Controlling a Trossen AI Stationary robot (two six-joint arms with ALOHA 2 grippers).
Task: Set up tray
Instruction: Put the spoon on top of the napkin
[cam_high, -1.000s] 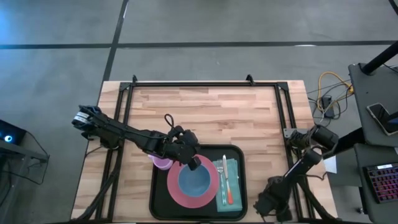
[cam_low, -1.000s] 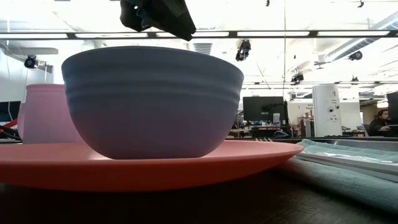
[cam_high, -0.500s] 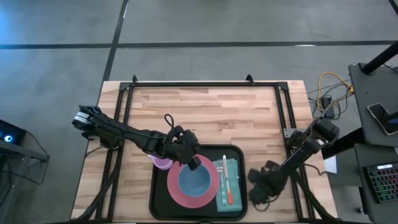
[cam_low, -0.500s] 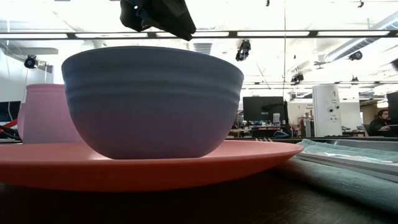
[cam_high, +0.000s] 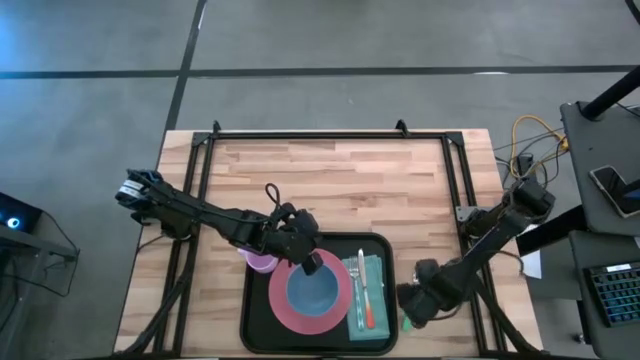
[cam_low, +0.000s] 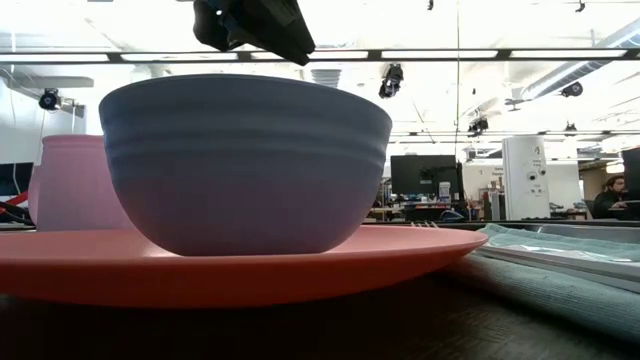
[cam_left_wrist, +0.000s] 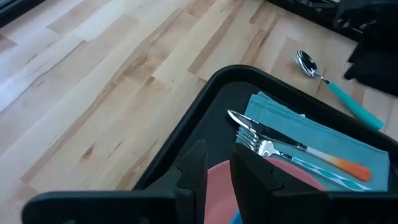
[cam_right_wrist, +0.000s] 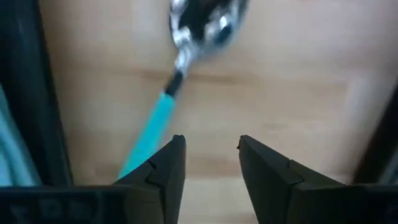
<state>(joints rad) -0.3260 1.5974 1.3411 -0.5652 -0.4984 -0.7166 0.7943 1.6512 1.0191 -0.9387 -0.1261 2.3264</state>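
Observation:
My right gripper's open fingers have the spoon's teal handle (cam_right_wrist: 148, 135) outside them, on the tray side, so I should move that way and grip the handle's neck end (cam_right_wrist: 166, 102).
The black tray (cam_high: 252, 318) lies at the table's near edge. It carries a pink plate (cam_high: 280, 300) with a blue bowl (cam_high: 314, 289), a pink cup (cam_high: 261, 262) and a teal napkin (cam_high: 372, 268) with a fork and knife. My left gripper (cam_left_wrist: 216, 163) hovers over the bowl's far rim (cam_low: 250, 80), its fingers a narrow gap apart, touching nothing. My right gripper (cam_right_wrist: 208, 146) is open just right of the tray, above a teal-handled spoon (cam_right_wrist: 163, 106) that lies flat on the wood. The spoon also shows in the left wrist view (cam_left_wrist: 336, 87).
Bare wood table (cam_high: 330, 185) stretches from the tray to the far edge. A black frame (cam_high: 320, 135) runs along the far and side edges. The spoon lies in the narrow strip between the tray's right rim (cam_high: 394, 300) and the right frame rail.
My right gripper has swung from the table's near right corner toward the tray, a little farther from the near edge, ending over the spoon. The left arm and the things on the tray have kept still.

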